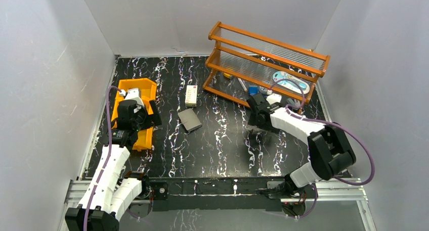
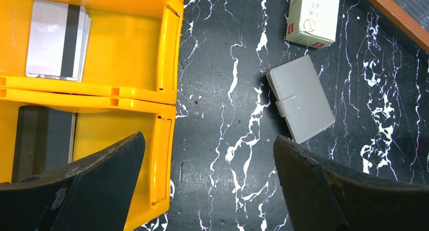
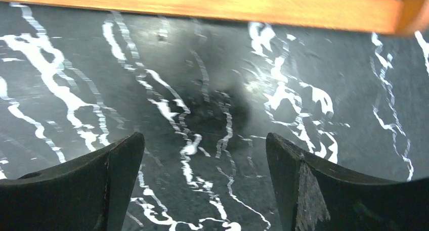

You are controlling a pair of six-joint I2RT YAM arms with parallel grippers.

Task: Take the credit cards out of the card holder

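I should push the rack's near end (image 1: pixel 307 96) back with my right gripper until the rack is square, because the wooden rack (image 1: pixel 268 61) is standing crooked to the back wall.
The card holder (image 2: pixel 301 98) is a grey wallet, lying closed with its strap fastened on the black marble table; it also shows in the top view (image 1: pixel 189 119). A silvery grey card (image 2: pixel 55 39) with a dark stripe lies in one compartment of the orange tray (image 2: pixel 167 54). A dark card (image 2: pixel 43 140) lies in the adjacent compartment. No brownish card is in view. My left gripper (image 2: pixel 210 155) is open and empty, straddling the tray's right wall, to the left of the wallet. My right gripper (image 3: pixel 205 160) is open and empty above bare table.
A white box (image 2: pixel 313 13) lies just beyond the wallet. A wooden rack (image 1: pixel 268 64) with small items stands at the back right, and its base rail (image 3: pixel 202 6) is just ahead of my right gripper. The tray (image 1: pixel 135 112) sits at the left.
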